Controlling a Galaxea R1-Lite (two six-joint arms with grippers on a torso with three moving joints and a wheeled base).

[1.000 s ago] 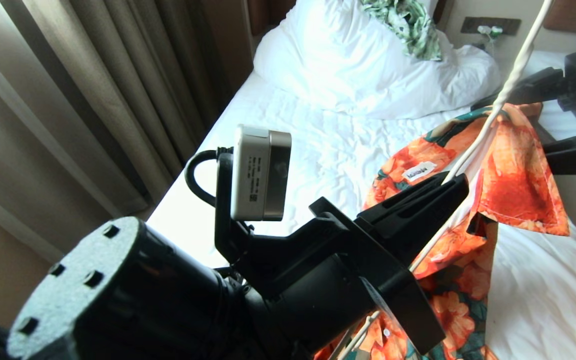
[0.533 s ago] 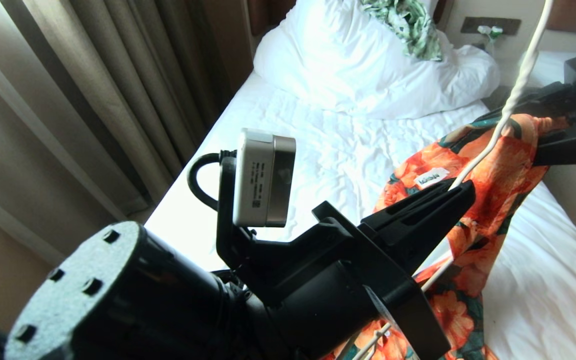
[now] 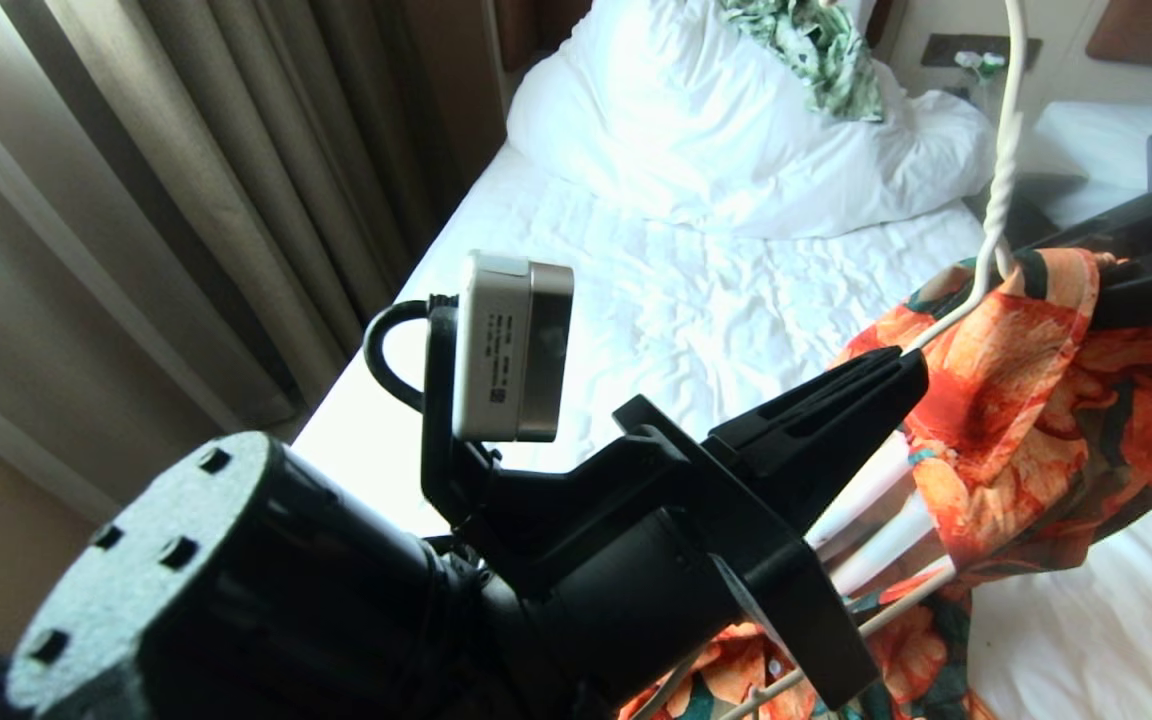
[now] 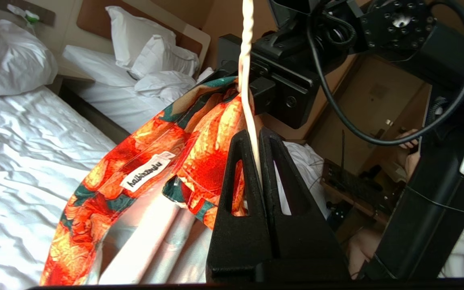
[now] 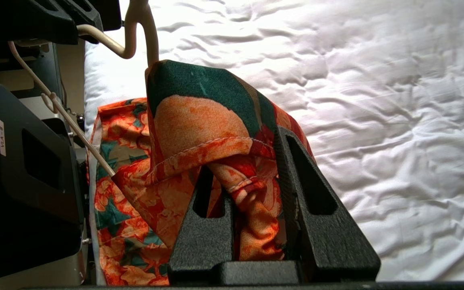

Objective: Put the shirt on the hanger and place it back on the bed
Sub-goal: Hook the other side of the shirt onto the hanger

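Note:
The robot's left gripper is pinching the hanger arm point(image 3: 951, 320) that the shirt's loose side has to cover, so it should open and move away while the right gripper holds the collar point(image 3: 1054, 286).
The orange-flowered shirt point(image 3: 1026, 400) hangs bunched above the bed point(image 3: 696, 300), its neck draped round the cream wire hanger point(image 3: 1006, 150), whose hook points upward. My left gripper point(image 3: 911, 365) is shut on the hanger wire just below the twisted neck; the left wrist view shows the wire point(image 4: 245, 60) pinched at the gripper point(image 4: 255, 135). My right gripper point(image 5: 242, 161) is shut on a fold of the shirt point(image 5: 199, 121) beside the hanger point(image 5: 143, 24). In the head view it point(image 3: 1136, 270) reaches in from the right edge. The shirt's label point(image 4: 146, 178) faces the left wrist camera.
Curtains point(image 3: 186, 200) hang along the bed's left side. A green-and-white leaf-print garment point(image 3: 816, 50) lies on the bunched white duvet point(image 3: 736, 140) at the head end. A second white bed point(image 4: 107, 92) stands beyond a gap. A person's hand point(image 4: 407, 139) shows behind my right arm.
My right gripper has closed on the shirt fabric. The hanger's hook has swung more upright, and the shirt has been drawn to the right over the hanger.

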